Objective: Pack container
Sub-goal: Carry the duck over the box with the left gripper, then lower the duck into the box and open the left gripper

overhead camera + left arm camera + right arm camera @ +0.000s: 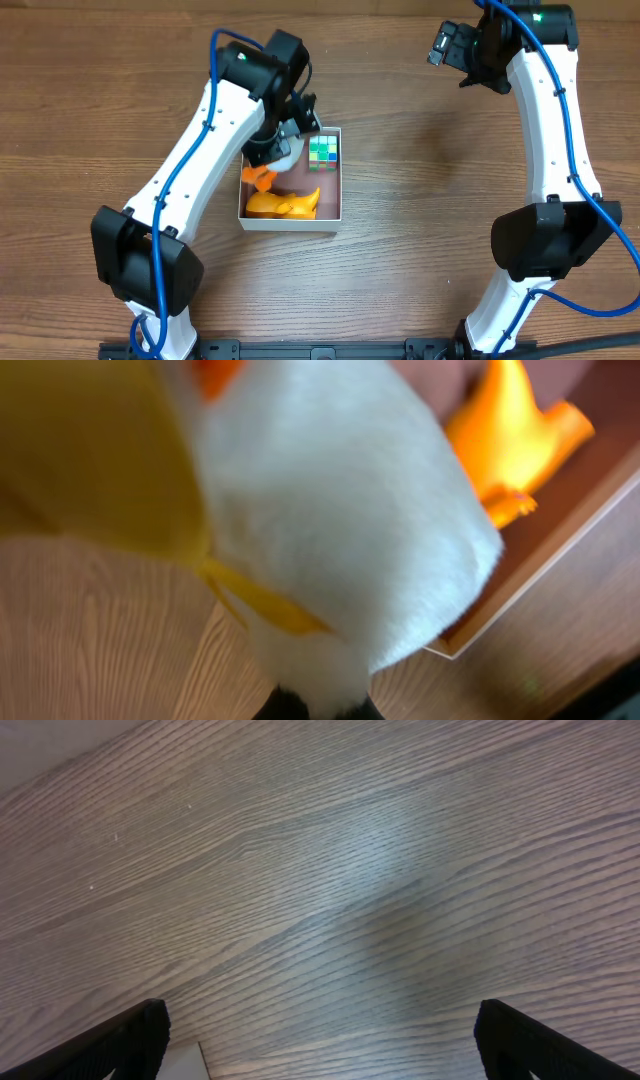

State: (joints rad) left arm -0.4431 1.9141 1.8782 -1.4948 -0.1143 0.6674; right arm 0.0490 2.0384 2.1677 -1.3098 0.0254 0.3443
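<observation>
Next, I bring the white plush toy back toward my base and lower it into the box's middle (300,181), because my left gripper is holding it too close to the box's far side (327,129).
The container (290,221) is a shallow square box with white walls and a pinkish floor, at the table's middle left. Inside lie an orange and yellow toy (283,204) at the front and a green and blue cube (323,150) at the back right. My left gripper (281,146) is shut on a white plush toy with yellow and orange parts (330,510) and holds it over the box's back left corner. The plush fills the left wrist view, with the orange toy (510,445) and a box wall (520,595) beyond it. My right gripper (320,1040) is open and empty at the far right.
The wooden table (420,200) surrounds the box. The right arm (550,150) stands along the right side. A pale edge (185,1065) shows at the bottom left of the right wrist view.
</observation>
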